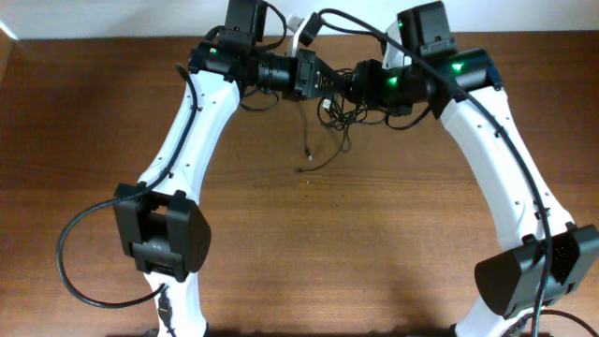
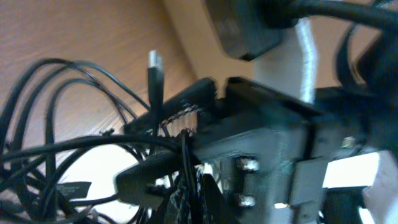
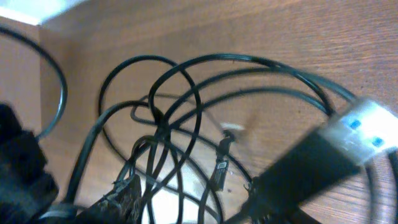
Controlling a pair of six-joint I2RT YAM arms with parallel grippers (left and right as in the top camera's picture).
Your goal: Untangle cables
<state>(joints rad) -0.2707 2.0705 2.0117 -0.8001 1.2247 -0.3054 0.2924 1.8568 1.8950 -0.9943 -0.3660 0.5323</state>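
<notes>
Crossed loops (image 3: 169, 127) are bunched up between the robot's grippers in midair, so the robot should put the cables down first; then the left gripper should grab a plug (image 3: 364, 127) and pull it up.
The cables (image 1: 335, 112) are a tangle of thin black cords held up at the far middle of the table, with loose strands trailing down to plug ends (image 1: 301, 169). My left gripper (image 1: 321, 82) is shut on a strand of the bundle (image 2: 185, 163); a plug (image 2: 155, 67) sticks up beside it. My right gripper (image 1: 354, 87) faces it, almost touching. In the right wrist view its fingers (image 3: 186, 208) stand apart with several cable loops (image 3: 180, 112) running between them, none pinched. A small plug (image 3: 221, 165) hangs among the loops.
The wooden table (image 1: 374, 243) spreads out in front of the tangle. A pale wall edge (image 1: 94, 19) runs along the back. The thick arm cables (image 1: 75, 253) loop near the left base. Both arms arch inward over the table's far half.
</notes>
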